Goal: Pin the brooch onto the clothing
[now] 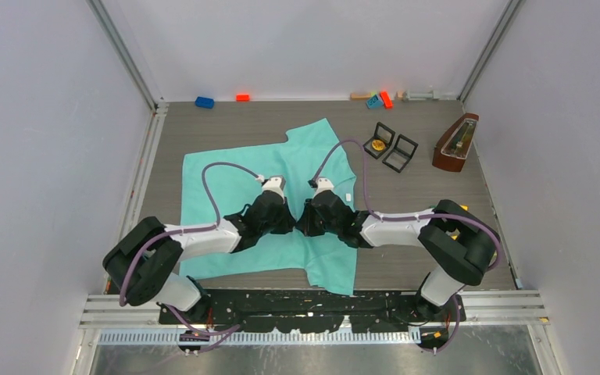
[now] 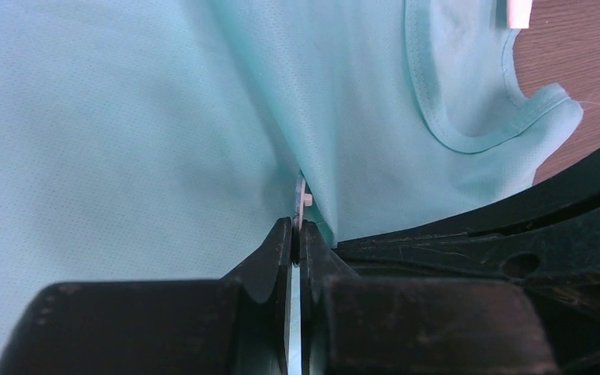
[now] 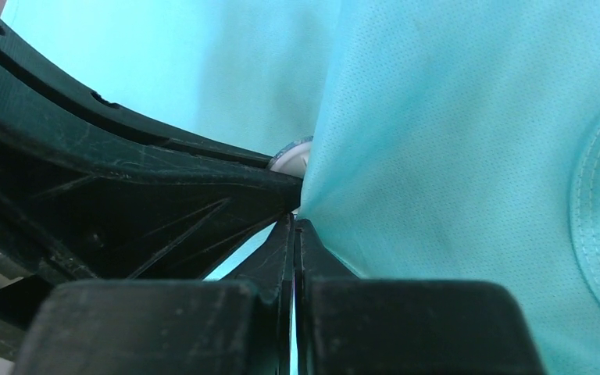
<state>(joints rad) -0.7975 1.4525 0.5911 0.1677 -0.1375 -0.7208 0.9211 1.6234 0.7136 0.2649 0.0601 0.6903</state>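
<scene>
I should open my right gripper and back it off from the fold just below the brooch, because the T-shirt's raised fold covers most of the brooch's back.
The turquoise T-shirt lies spread on the table, with its neck at the right in the left wrist view. Both grippers meet over its middle. My left gripper is shut on a thin pale disc seen edge-on, the brooch, right against a raised fold of the shirt. My right gripper is shut at that fold of fabric. A white round edge of the brooch shows just above its tips, beside the left gripper's black body.
Two open black boxes stand at the back right, one holding a gold round piece. A wooden metronome stands further right. Small coloured blocks lie along the back wall.
</scene>
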